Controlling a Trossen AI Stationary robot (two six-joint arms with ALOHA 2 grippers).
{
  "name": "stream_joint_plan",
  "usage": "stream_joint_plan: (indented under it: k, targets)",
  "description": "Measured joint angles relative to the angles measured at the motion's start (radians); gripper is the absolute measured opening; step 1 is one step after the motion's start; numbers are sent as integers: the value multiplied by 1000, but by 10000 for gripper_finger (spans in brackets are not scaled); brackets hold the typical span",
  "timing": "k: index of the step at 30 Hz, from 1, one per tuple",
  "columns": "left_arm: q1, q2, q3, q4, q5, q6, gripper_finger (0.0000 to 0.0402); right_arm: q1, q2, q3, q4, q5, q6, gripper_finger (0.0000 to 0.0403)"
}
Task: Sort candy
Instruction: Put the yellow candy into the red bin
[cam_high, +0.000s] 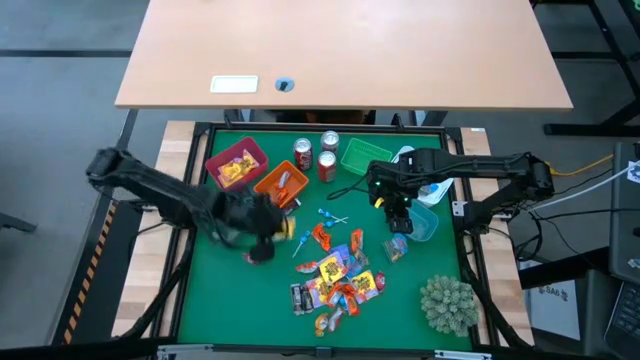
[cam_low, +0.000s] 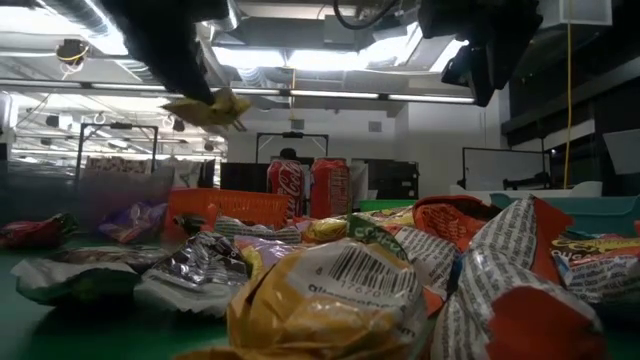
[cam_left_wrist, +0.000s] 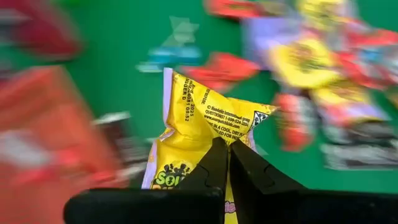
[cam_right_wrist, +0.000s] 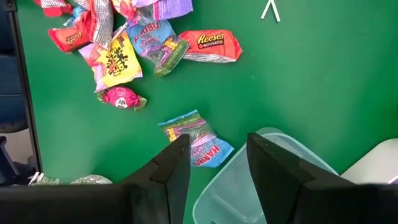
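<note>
I should keep moving my left gripper toward the red bin and let go over it, because the yellow packet (cam_low: 203, 110) matches the yellow candy in the red bin (cam_high: 238, 167).
My left gripper (cam_left_wrist: 227, 145) is shut on a yellow candy packet (cam_left_wrist: 198, 112) and hovers left of the candy pile (cam_high: 335, 280), near the orange bin (cam_high: 282, 183). In the low view the packet (cam_low: 210, 108) hangs high above the table. The pile of wrapped sweets in yellow, orange, red and purple lies on the green mat. My right gripper (cam_right_wrist: 217, 155) stands open above a blue candy packet (cam_right_wrist: 198, 142) and the rim of a clear bin (cam_right_wrist: 249, 186), with nothing between its fingers. My left gripper pinches the yellow packet between its two fingers, on the crinkled wrapper near the middle of its width (cam_left_wrist: 214, 132). The fingers slant down onto it. The packet is lifted clear of the mat, its sealed end (cam_left_wrist: 186, 84) sticking out past the fingertips.
A red bin (cam_high: 236, 165), the orange bin and a green bin (cam_high: 365, 155) stand along the far side, with red soda cans (cam_high: 326, 165) between them. A spiky plant ball (cam_high: 447, 303) sits at the near right. Thin blue lollipop sticks (cam_high: 332, 216) lie mid-mat.
</note>
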Motion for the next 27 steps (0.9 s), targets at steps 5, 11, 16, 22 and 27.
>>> stream_joint_plan:
  k: [5, 11, 16, 22, 27]
  targets:
    - [174, -117, 0, -149, -138, 82, 0, 0, 0, 0, -3, 0, 0, 156]
    - [380, -151, 0, -284, -229, 148, 0, 12, 0, 0, -9, 0, 79, 156]
    - [525, -134, -39, -333, -230, 151, 0, 98, 0, 0, -23, 1, 58, 156]
    - [648, -131, -130, -311, -245, 150, 0, 237, 0, 0, -78, 130, 59, 156]
    - [697, -131, -180, -269, -243, 150, 2, 337, 0, -27, -70, 181, 114, 156]
